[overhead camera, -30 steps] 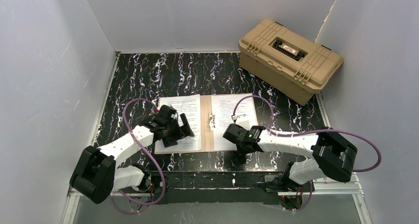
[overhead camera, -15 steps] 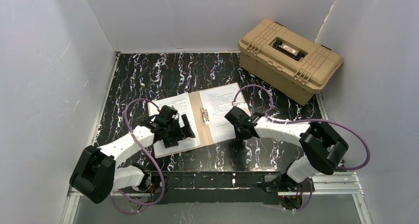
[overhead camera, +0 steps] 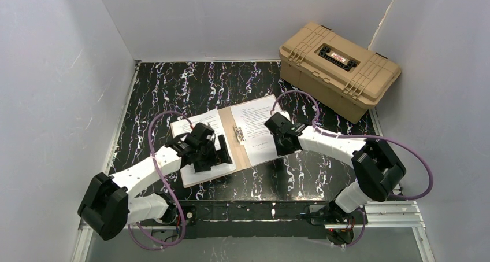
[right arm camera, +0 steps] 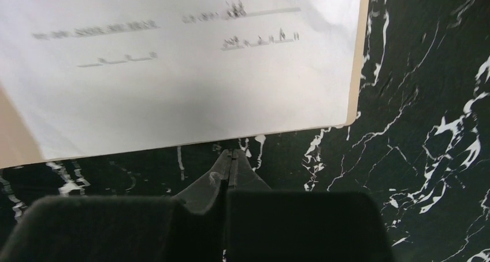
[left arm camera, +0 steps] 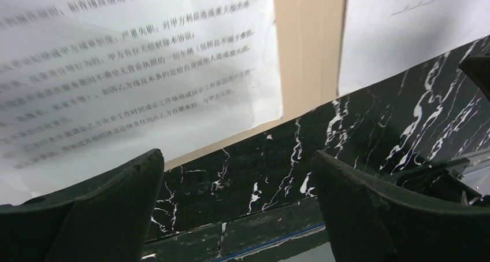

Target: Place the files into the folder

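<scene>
My right gripper needs to move to the silver clip (overhead camera: 238, 136) and pull the tan folder (overhead camera: 244, 161) around toward me, because the folder lies at an angle to the bar at its near edge.
The tan folder (overhead camera: 245, 153) lies open on the black marble table, turned at an angle, its silver clip (overhead camera: 238, 133) at the spine. One white printed sheet (overhead camera: 195, 129) lies on its left half, another (overhead camera: 257, 120) on its right half. My left gripper (overhead camera: 214, 158) is open and empty over the left sheet's near right corner; its view shows that sheet (left arm camera: 133, 71), the bare folder spine (left arm camera: 309, 48) and the right sheet (left arm camera: 404, 25). My right gripper (overhead camera: 278, 152) is shut and empty, its tip (right arm camera: 231, 153) on the table just off the right sheet's (right arm camera: 190, 71) near edge.
A bulky tan plastic case (overhead camera: 340, 62) with latches stands at the back right, near the wall. White walls close in the table on three sides. The table's near edge rail (left arm camera: 271, 239) runs just below my left gripper.
The open folder with both sheets has turned counterclockwise, its right half swinging away from me. My right gripper has moved forward along with it. My left gripper has barely shifted.
</scene>
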Available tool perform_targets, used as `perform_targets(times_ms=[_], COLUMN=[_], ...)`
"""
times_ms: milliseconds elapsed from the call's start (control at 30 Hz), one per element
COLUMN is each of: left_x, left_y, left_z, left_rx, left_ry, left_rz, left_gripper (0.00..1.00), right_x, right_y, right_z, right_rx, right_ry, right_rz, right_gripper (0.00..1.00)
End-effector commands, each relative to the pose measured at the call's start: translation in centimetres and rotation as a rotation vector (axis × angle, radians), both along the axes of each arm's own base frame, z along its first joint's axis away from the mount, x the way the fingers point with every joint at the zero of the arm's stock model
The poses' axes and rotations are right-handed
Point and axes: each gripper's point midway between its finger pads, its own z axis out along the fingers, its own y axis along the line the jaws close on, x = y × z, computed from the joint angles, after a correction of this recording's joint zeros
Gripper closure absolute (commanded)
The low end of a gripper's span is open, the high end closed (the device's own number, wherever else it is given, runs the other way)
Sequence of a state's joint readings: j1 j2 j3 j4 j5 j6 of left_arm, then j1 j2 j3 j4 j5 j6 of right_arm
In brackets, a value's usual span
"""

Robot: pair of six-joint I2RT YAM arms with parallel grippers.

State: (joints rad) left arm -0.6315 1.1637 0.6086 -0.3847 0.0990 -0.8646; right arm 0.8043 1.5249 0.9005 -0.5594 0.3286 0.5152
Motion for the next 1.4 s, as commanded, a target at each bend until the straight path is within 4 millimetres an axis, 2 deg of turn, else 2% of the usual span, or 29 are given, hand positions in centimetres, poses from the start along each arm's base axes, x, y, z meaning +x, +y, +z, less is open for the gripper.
perform_targets(times_ms=[0, 100, 200, 333, 500, 667, 933, 1067, 1367], left_x=[1.8, 2.6, 2.8, 2.0, 1.1, 0.7, 0.3, 0.3, -0.2], left_y=[2.7, 4.6, 5.9, 6.8, 7.1, 7.0, 6.8, 6.7, 6.9], left_z=[3.4, 4.6, 4.5, 2.7, 0.2, -1.3, -2.5, -2.9, -3.6], left_rx=[0.164, 0.267, 0.336, 0.382, 0.401, 0.410, 0.420, 0.422, 0.424], left_ry=[-0.112, -0.161, -0.169, -0.127, -0.066, -0.028, 0.015, 0.024, 0.042], left_rz=[-0.008, 0.007, 0.019, 0.025, 0.024, 0.016, -0.006, -0.014, -0.012], left_gripper=[0.02, 0.02, 0.02, 0.02, 0.02, 0.02, 0.03, 0.05, 0.06], right_x=[2.0, 3.3, 4.6, 6.0, 7.4, 8.0, 8.6, 8.8, 8.0], right_y=[2.2, 3.7, 5.5, 8.2, 11.5, 14.5, 18.4, 19.5, 20.2], right_z=[5.3, 7.6, 9.4, 10.9, 11.2, 10.5, 9.2, 8.2, 5.9], right_rx=[0.072, 0.114, 0.156, 0.197, 0.211, 0.217, 0.221, 0.209, 0.178], right_ry=[-0.073, -0.119, -0.148, -0.156, -0.152, -0.142, -0.127, -0.114, -0.060], right_rz=[0.063, 0.094, 0.124, 0.186, 0.252, 0.299, 0.361, 0.376, 0.407], right_gripper=[0.98, 0.93, 0.91, 0.91, 0.92, 0.90, 0.82, 0.80, 0.79])
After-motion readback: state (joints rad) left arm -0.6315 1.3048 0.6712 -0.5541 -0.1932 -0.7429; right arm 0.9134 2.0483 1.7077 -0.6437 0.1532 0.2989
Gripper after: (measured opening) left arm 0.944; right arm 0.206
